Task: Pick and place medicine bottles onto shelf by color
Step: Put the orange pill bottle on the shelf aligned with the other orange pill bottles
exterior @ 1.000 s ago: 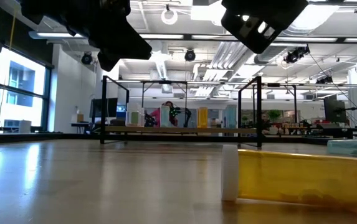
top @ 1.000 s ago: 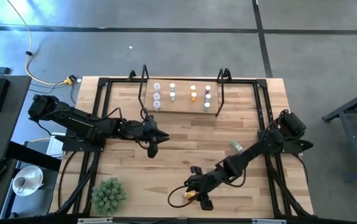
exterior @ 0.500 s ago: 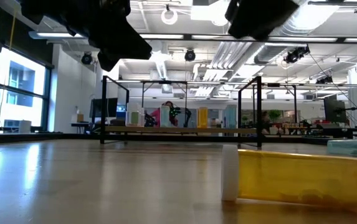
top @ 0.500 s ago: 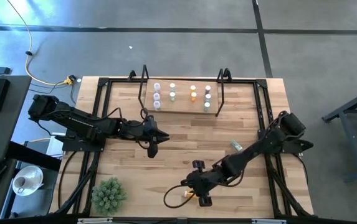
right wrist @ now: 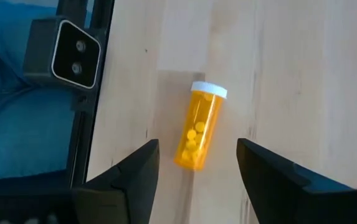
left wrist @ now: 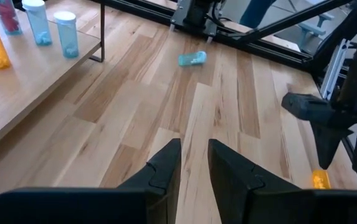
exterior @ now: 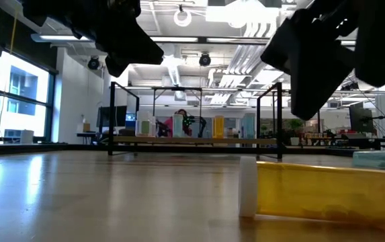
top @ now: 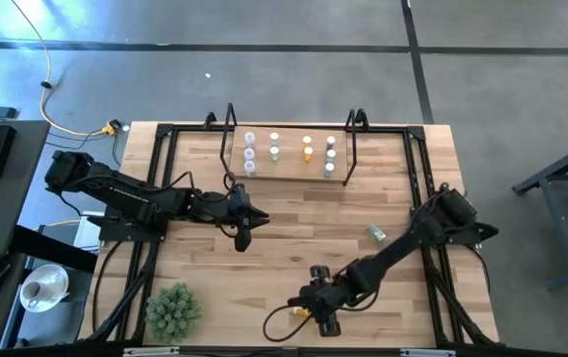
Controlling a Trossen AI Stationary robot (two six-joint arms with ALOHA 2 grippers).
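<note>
Next, my right gripper lifts the orange bottle [right wrist: 200,124] by its base end [right wrist: 190,157] and gives the cap to my left gripper before shelving, because the bottle is lying on its side.
An orange medicine bottle [right wrist: 198,127] with a white cap lies on its side on the table near the front edge, also large in the low view [exterior: 320,191]. My right gripper [right wrist: 197,149] hovers above it, open, one finger on each side, touching nothing. A teal bottle [top: 375,233] lies on its side at mid-right. Several bottles [top: 275,145] stand on the shelf [top: 288,171] at the far side. My left gripper [left wrist: 194,163] waits above the table's left middle [top: 244,226], a narrow gap between its fingers, nothing in it.
A green spiky plant ball [top: 172,309] sits at the near left corner. A small camera box [right wrist: 72,53] is mounted on the black frame rail at the table's near edge, close to the orange bottle. Bare wood lies between the shelf and both grippers.
My right gripper has tipped more steeply downward and sunk toward the orange bottle; in the low view it now hangs lower and larger. The orange bottle has not moved.
</note>
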